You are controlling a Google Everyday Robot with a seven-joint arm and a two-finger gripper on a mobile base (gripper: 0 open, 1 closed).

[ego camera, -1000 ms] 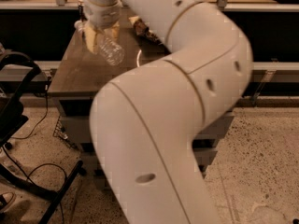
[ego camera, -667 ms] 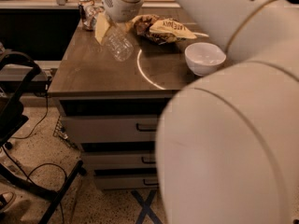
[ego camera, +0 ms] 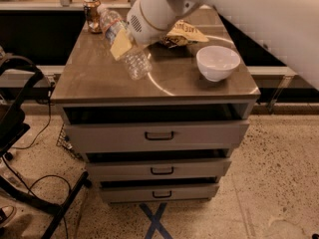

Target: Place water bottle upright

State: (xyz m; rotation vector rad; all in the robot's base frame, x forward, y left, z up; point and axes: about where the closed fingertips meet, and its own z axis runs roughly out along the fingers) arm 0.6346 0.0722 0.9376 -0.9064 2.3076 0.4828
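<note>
The water bottle leans over the cabinet top, so next my gripper raises it clear, turns it upright and brings it down in front of the drink can.
The water bottle is clear and ribbed with a white cap and a pale label band. It hangs tilted over the back left of the cabinet top, cap up and to the left, base down and to the right. My gripper is shut on its middle, with a yellow finger pad across the label. The base sits just above or on the top; I cannot tell which. The white arm reaches in from the upper right.
A copper-toned drink can stands at the back left corner, just behind the bottle's cap. A snack bag lies at the back centre. A white bowl sits at the right. Drawers are below. A dark chair frame stands at the left.
The big arm segments that filled the foreground have swung up and right, uncovering the cabinet, bowl and drawers. The bottle stays tilted in the gripper at about the same spot.
</note>
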